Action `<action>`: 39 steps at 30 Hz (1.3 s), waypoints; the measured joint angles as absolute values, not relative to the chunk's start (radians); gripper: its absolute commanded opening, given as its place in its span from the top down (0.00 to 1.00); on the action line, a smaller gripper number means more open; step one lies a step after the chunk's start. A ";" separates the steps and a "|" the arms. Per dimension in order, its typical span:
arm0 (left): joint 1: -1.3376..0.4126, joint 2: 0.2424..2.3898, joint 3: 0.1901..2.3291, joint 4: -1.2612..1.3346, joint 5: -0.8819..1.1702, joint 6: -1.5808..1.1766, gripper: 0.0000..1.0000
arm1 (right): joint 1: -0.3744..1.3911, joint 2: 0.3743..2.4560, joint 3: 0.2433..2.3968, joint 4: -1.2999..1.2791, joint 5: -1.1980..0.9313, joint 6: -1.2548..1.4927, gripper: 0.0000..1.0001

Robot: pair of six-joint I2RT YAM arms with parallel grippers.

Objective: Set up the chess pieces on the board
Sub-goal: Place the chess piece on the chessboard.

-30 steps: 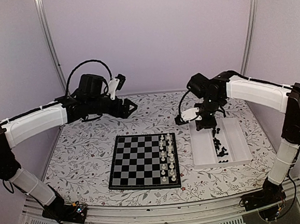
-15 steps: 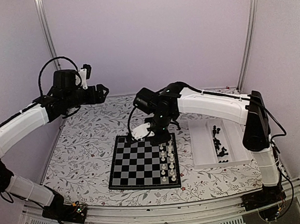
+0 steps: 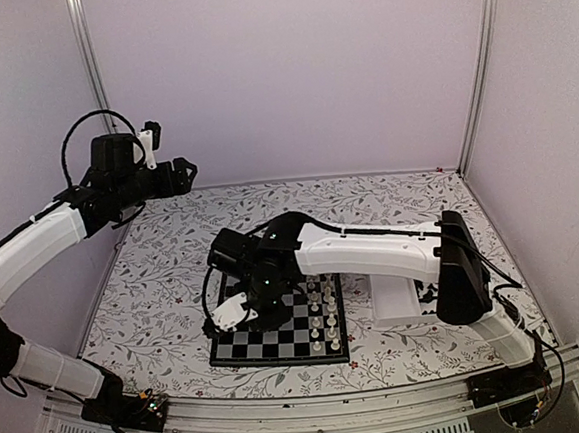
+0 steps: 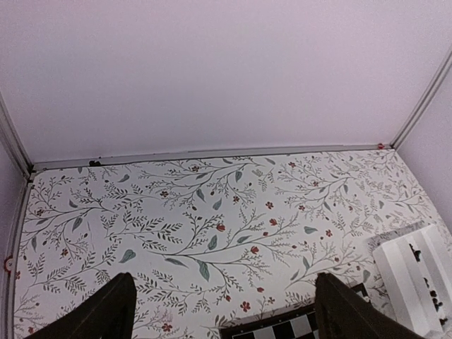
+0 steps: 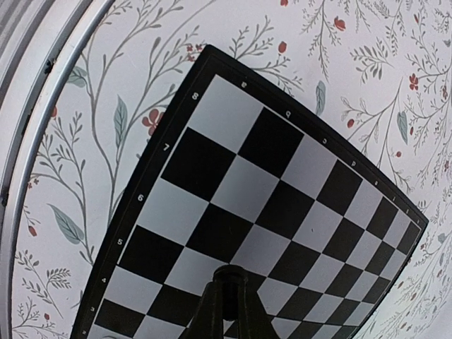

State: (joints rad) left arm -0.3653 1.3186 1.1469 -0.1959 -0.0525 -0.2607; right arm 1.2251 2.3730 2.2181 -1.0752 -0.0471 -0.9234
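Note:
The black chess piece is above open squares, and the black front-edge square beside the empty corner is free. My right gripper should keep going to that square and let go there.
The board lies at the table's front centre; it also shows in the right wrist view and its far edge in the left wrist view. My right gripper reaches across the board's left part, shut on a black chess piece held just above the squares. More black chess pieces lie in the white tray. My left gripper is raised at the back left, open and empty.
Two columns of white pieces stand on the board's right side. The white tray sits right of the board, partly hidden by my right arm. Metal posts and lilac walls enclose the floral table.
My right arm has swung from the tray leftward across the board to its left part. My left arm has pulled back and up to the left.

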 measured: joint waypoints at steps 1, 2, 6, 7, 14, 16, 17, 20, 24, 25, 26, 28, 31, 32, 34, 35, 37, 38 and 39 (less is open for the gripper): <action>-0.365 1.319 1.147 -0.196 -0.052 -0.262 0.11 | 1.232 2.378 2.221 -1.068 -0.049 -0.924 1.00; -0.365 1.319 1.147 -0.196 -0.052 -0.262 0.11 | 1.238 2.384 2.222 -1.062 -0.052 -0.924 1.00; -0.364 1.319 1.145 -0.196 -0.049 -0.263 0.11 | 1.257 2.408 2.247 -1.047 -0.060 -0.924 1.00; -0.363 1.319 1.145 -0.196 -0.048 -0.263 0.11 | 1.261 2.416 2.256 -1.040 -0.062 -0.924 1.00; -0.360 1.319 1.145 -0.196 -0.038 -0.263 0.11 | 1.271 2.447 2.271 -1.005 -0.063 -0.929 1.00; -0.359 1.319 1.145 -0.196 -0.035 -0.263 0.11 | 1.274 2.456 2.271 -1.001 -0.063 -0.933 1.00; -0.359 1.319 1.145 -0.196 -0.035 -0.263 0.11 | 1.275 2.460 2.271 -0.999 -0.063 -0.935 1.00; -0.358 1.319 1.145 -0.196 -0.034 -0.263 0.11 | 1.278 2.466 2.271 -0.995 -0.063 -0.940 1.00; -0.356 1.319 1.145 -0.196 -0.032 -0.263 0.11 | 1.283 2.468 2.271 -0.985 -0.063 -0.942 0.99; -0.356 1.319 1.145 -0.196 -0.031 -0.263 0.11 | 1.285 2.468 2.271 -0.983 -0.063 -0.942 0.99; -0.355 1.319 1.145 -0.196 -0.030 -0.263 0.11 | 1.287 2.468 2.271 -0.982 -0.064 -0.942 0.99; -0.354 1.319 1.145 -0.196 -0.030 -0.263 0.11 | 1.289 2.468 2.271 -0.980 -0.064 -0.943 0.99; -0.353 1.319 1.145 -0.196 -0.026 -0.263 0.11 | 1.293 2.470 2.271 -0.978 -0.065 -0.944 0.99; -0.353 1.319 1.145 -0.196 -0.025 -0.262 0.11 | 1.295 2.472 2.271 -0.979 -0.065 -0.944 0.99; -0.353 1.319 1.145 -0.196 -0.022 -0.262 0.11 | 1.296 2.476 2.271 -0.979 -0.065 -0.944 0.99; -0.353 1.319 1.145 -0.196 -0.020 -0.263 0.11 | 1.297 2.477 2.271 -0.979 -0.066 -0.945 0.98; -0.352 1.319 1.145 -0.196 -0.015 -0.263 0.11 | 1.298 2.477 2.271 -0.980 -0.067 -0.947 0.98; -0.352 1.319 1.145 -0.196 -0.015 -0.263 0.11 | 1.298 2.477 2.271 -0.979 -0.068 -0.947 0.98; -0.352 1.319 1.145 -0.196 -0.014 -0.263 0.11 | 1.298 2.477 2.271 -0.979 -0.069 -0.947 0.97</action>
